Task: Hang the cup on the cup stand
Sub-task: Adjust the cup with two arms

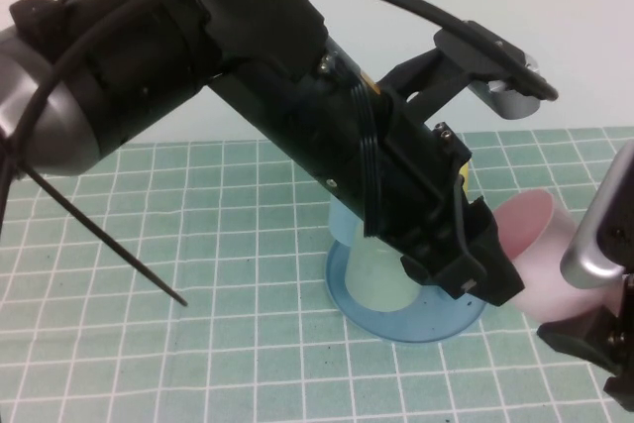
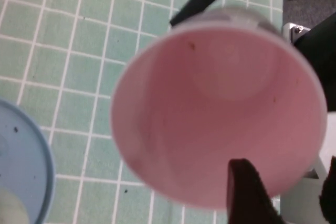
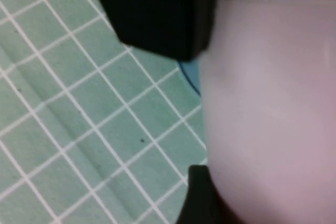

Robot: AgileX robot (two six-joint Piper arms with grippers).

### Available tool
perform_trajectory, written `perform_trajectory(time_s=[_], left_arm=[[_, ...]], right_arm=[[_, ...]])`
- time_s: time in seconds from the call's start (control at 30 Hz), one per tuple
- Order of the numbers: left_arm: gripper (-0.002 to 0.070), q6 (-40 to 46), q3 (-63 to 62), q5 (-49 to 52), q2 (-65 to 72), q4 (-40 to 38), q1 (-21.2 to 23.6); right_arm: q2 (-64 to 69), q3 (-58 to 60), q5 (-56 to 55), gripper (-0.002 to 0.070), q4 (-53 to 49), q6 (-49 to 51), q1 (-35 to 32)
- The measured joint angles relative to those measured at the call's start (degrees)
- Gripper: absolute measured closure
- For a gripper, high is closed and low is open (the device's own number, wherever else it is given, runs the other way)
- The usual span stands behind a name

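Note:
My left gripper is at the pale pink cup's opening (image 1: 525,229), which must go over the peg. My right gripper should take the cup's base (image 1: 598,302) before it hangs the cup.
The pale pink cup (image 1: 540,245) is tilted on its side just right of the cup stand (image 1: 396,322), mouth toward my left arm. My left gripper (image 1: 485,279) is at the cup's mouth. In the left wrist view one finger (image 2: 244,192) is inside the cup (image 2: 220,103) and the other is outside the rim, with a wide gap between them. My right gripper (image 1: 594,339) is at the lower right against the cup's base end. In the right wrist view its finger (image 3: 202,198) presses the cup's outer wall (image 3: 268,119).
A pale green cup (image 1: 371,274) stands on the blue tray, partly hidden by my left arm. The tray's rim also shows in the left wrist view (image 2: 31,166). A green grid mat (image 1: 198,245) covers the table. A thin black cable (image 1: 109,245) hangs over the mat at left.

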Motion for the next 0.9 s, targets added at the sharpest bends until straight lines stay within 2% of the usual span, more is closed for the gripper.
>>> perform_trajectory(time_s=[0.47, 0.53, 0.7, 0.9], left_arm=[[0.0389, 1.3, 0.0, 0.2, -0.3, -1.9, -0.1], [0.0430, 1.3, 0.0, 0.6, -0.3, -2.1, -0.1], [0.0610, 0.6, 0.0, 1.3, -0.5, -2.2, -0.2], [0.0645, -2.4, 0.0, 1.9, -0.5, -2.4, -0.3]], right_arm=[[0.1, 0.0, -2.4, 0.0146, 15.8, -7.4, 0.0], [0.2, 0.0, -2.8, 0.0146, 16.6, -7.9, 0.0], [0.5, 0.0, -3.6, 0.0146, 17.0, -8.2, 0.0], [0.5, -0.1, -2.9, 0.0143, 17.0, -9.3, 0.0]])
